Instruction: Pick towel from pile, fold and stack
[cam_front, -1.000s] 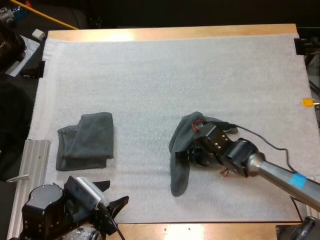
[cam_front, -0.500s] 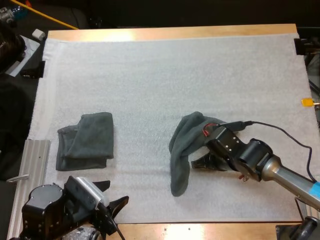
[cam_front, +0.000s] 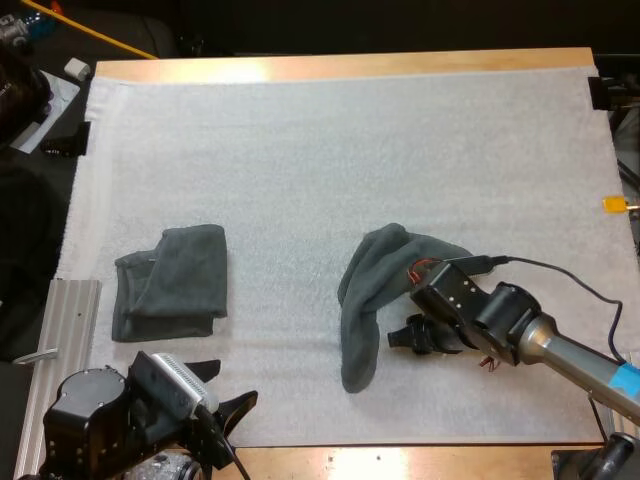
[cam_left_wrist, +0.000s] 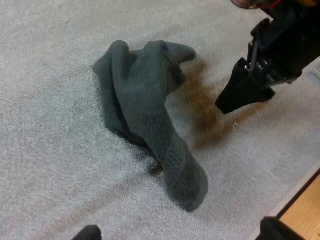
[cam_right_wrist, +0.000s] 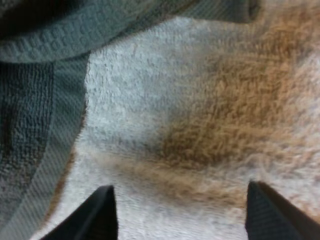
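My gripper will open the crumpled towel (cam_front: 385, 258) into a wide, almost flat rectangle by lifting and spreading it, as the long tail (cam_front: 359, 345) lies limp in loose, rounded folds.
A crumpled dark grey-green towel (cam_front: 372, 290) lies right of the mat's middle, with a long tail trailing toward the front edge. My right gripper (cam_front: 403, 336) sits just right of that tail, low over the mat. Its fingers (cam_right_wrist: 102, 212) stand apart over bare mat, the towel's hem (cam_right_wrist: 35, 115) beside them and nothing between them. A folded towel (cam_front: 170, 283) rests at the mat's left. My left gripper (cam_front: 228, 410) hovers open at the front left edge. From there the crumpled towel (cam_left_wrist: 150, 115) and the other arm's gripper (cam_left_wrist: 250, 87) beside it are in sight.
A metal rail (cam_front: 68, 330) runs along the table's front left side. The wooden table edge (cam_front: 400, 458) borders the mat at the front. Wide bare mat (cam_front: 350, 140) stretches behind both towels. Loose clutter (cam_front: 40, 100) lies off the far left corner.
My right gripper has drawn back to the right off the crumpled towel and opened, letting go of it. The towel's top has settled flatter. The left arm stayed still.
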